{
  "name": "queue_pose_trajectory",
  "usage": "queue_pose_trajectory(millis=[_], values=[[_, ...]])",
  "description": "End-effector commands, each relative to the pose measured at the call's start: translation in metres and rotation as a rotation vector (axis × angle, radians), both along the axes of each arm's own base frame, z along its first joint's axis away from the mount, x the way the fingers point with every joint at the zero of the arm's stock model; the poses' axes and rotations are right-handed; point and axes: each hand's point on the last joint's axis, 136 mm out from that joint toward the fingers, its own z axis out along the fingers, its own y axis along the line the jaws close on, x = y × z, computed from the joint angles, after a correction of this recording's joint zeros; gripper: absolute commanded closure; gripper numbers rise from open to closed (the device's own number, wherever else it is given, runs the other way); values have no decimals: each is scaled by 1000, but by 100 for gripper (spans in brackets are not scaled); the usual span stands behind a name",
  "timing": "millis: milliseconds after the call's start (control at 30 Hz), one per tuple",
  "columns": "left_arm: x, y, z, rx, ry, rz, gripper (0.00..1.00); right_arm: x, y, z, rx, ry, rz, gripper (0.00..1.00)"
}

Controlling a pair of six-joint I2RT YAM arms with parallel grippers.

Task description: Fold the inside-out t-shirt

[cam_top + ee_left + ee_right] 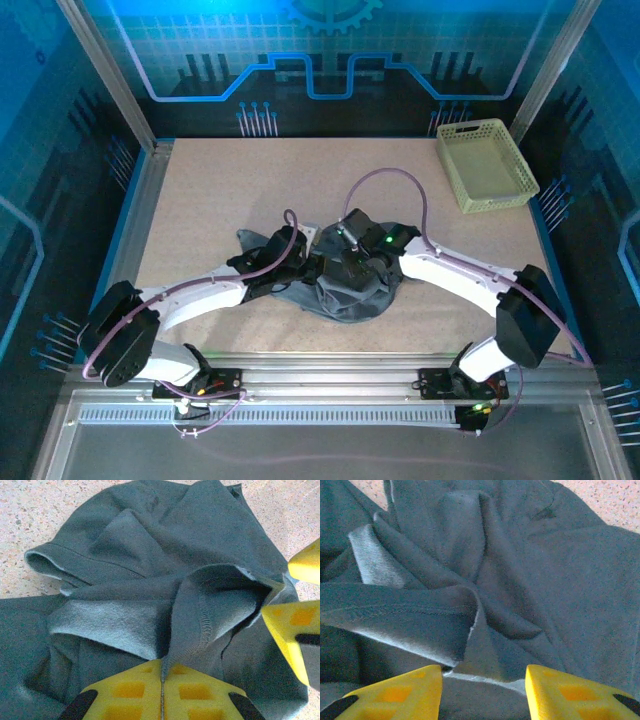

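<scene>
My left gripper pinches a seam fold close to my right gripper, so my left gripper should take the t-shirt's outlying tip before both stretch the bunched t-shirt.
The inside-out t-shirt lies bunched in a dark slate-grey heap at the table's middle, between both arms. My left gripper is shut on a stitched seam fold of the t-shirt, the cloth pinched between its yellow pads. Facing it from the right, my right gripper is open. In the left wrist view its yellow fingers show at the right edge. In the right wrist view the right gripper straddles a pale hem edge of the t-shirt, with its fingers well apart.
A pale yellow-green plastic basket stands at the back right corner of the speckled beige table. Metal frame posts rise at the table's back corners. Purple cables loop over both arms.
</scene>
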Motion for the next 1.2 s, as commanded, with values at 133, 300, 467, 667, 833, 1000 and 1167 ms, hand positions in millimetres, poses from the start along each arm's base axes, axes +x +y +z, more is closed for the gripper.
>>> queue_pose_trajectory(millis=[133,300,467,667,833,1000,1167], values=[[-3,-2,2,-33,7,-3,90,14,3,5,7,-31,-6,68],[-4,-2,0,-34,12,-4,90,18,1,5,14,-36,-15,84],[-6,-1,-2,-37,15,-2,90,21,-1,7,21,-41,-20,97],[-6,4,-3,-20,10,12,88,20,-19,22,16,-91,-66,100],[-5,7,-4,-5,5,25,77,18,-44,47,39,-166,-133,100],[-2,22,1,22,-14,78,61,13,-74,73,69,-243,-221,100],[1,54,22,-3,-58,178,33,6,-116,87,91,-302,-355,100]])
